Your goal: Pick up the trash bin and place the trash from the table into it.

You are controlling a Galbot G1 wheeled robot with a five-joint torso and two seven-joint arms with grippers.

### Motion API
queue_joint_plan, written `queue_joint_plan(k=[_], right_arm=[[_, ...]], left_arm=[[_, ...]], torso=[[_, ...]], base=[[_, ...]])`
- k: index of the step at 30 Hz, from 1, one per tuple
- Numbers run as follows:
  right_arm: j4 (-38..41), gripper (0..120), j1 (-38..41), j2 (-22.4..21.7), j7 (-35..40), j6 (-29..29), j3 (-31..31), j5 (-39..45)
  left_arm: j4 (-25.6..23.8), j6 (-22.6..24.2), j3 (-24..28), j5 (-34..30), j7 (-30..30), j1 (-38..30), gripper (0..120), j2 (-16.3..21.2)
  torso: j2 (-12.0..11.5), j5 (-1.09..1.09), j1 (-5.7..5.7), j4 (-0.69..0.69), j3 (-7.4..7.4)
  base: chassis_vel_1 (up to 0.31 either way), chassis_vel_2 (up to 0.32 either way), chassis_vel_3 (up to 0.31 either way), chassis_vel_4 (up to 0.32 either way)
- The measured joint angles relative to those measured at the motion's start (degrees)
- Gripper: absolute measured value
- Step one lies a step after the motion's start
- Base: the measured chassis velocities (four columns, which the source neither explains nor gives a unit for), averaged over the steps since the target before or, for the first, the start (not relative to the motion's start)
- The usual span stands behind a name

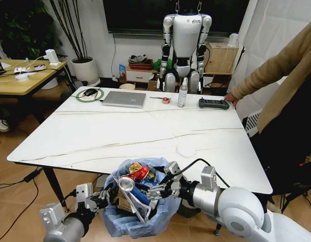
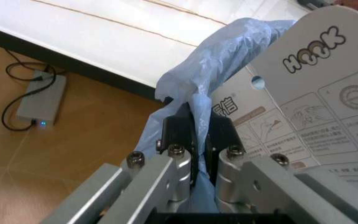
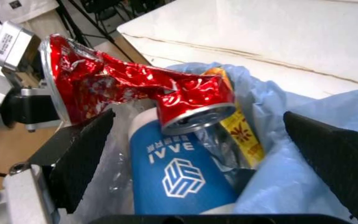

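I expect the white round lid point(image 1: 186, 150) to come to rest on top when I drop it in, because trash already piles up point(image 1: 137, 190) near the trash bin's opening.
The trash bin point(image 1: 126, 222), lined with a puffy light-blue bag point(image 2: 229, 51), hangs just below the front edge of the white table point(image 1: 120, 131). My left gripper point(image 2: 197, 135) is shut on its bagged rim, low on the left point(image 1: 102, 196). My right gripper point(image 1: 159, 190) hovers open over the bin's mouth. Between its spread fingers point(image 3: 79, 158) a crushed red-silver can point(image 3: 135, 88) lies on top of a blue paper cup point(image 3: 179, 172) and a yellow wrapper point(image 3: 241, 135). A printed white carton point(image 2: 316, 93) stands inside the bin. On the table lies a white round lid point(image 1: 186, 148).
At the table's far edge are a laptop point(image 1: 124, 99), mouse point(image 1: 89, 93), tape roll point(image 1: 166, 100), clear bottle point(image 1: 182, 93) and black controller point(image 1: 213, 104). A person's hand point(image 1: 231, 99) rests on the far right corner. A wooden desk point(image 1: 24, 80) stands left; a power brick point(image 2: 39, 105) lies on the floor.
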Motion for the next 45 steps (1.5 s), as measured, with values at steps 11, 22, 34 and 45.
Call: queue_joint_plan(k=[11,22,34,45], right_arm=[[0.38,100,-0.57,-3.37,0.18,-0.73,2.53,-2.36],[2.65,100,0.51,-6.21,1.52,-1.27,4.88,0.52],[1.73,100,3.63,-3.77,3.63,-1.22,7.95,2.36],[-12.46,100,8.71,6.63,7.29,-3.29,11.18,-0.44]], left_arm=[[0.67,0.01,-0.09,-0.84,-0.08,-0.36,0,0.42],[0.9,0.04,0.2,-1.08,-0.14,-0.35,0,0.4],[0.77,0.03,0.52,-0.3,-0.11,0.62,0,-0.2],[-0.1,-0.03,0.22,0.0,-0.04,1.14,0,-0.56]], torso=[[0.0,0.0,0.0,0.0,0.0],[0.0,0.0,0.01,0.0,0.0],[0.0,0.0,0.01,0.0,0.0],[0.0,0.0,0.01,0.0,0.0]], base=[[0.0,0.0,0.0,0.0],[0.0,0.0,0.0,0.0],[0.0,0.0,0.0,0.0],[0.0,0.0,0.0,0.0]])
